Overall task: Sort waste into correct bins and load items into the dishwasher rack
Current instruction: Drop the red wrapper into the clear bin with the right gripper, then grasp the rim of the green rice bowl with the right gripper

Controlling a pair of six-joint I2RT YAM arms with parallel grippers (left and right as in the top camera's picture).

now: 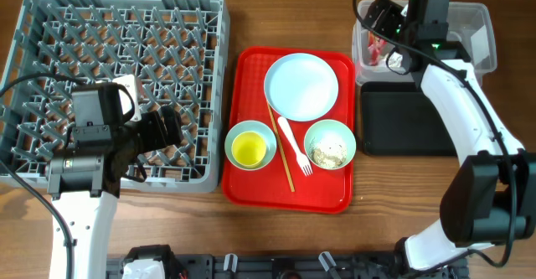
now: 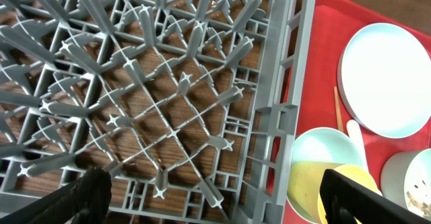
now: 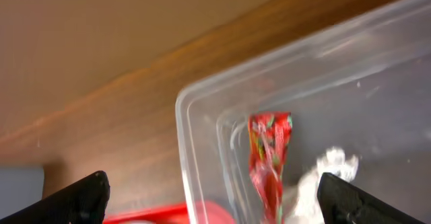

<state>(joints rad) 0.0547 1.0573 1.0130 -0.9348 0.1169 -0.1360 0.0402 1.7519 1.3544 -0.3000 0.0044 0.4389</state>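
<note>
The red wrapper (image 3: 268, 155) and white tissue are inside the clear tub, so my right gripper should keep going to the bowl of rice scraps (image 1: 329, 147) and close on the bowl's rim.
My right gripper (image 1: 381, 23) hangs open and empty over the left end of the clear tub (image 1: 477, 28). In the right wrist view the open fingers (image 3: 215, 204) straddle the tub's rim (image 3: 192, 143), with the red wrapper (image 3: 269, 157) and the white tissue (image 3: 326, 173) inside the tub. My left gripper (image 1: 172, 128) is open and empty over the near right part of the grey rack (image 1: 126, 28). The red tray (image 1: 251, 61) holds the plate (image 1: 301, 86), a mint bowl (image 1: 231, 135) with the yellow cup (image 1: 249, 149) in it, a bowl of rice scraps (image 1: 329, 145), the fork (image 1: 295, 145) and the chopstick (image 1: 280, 149).
The black tray (image 1: 402, 120) lies in front of the clear tub, beside the red tray. The left wrist view shows the rack's pegs (image 2: 168, 96), its right wall (image 2: 286, 109), the cup (image 2: 316, 190) and the plate (image 2: 387, 79). Bare wood lies along the front.
</note>
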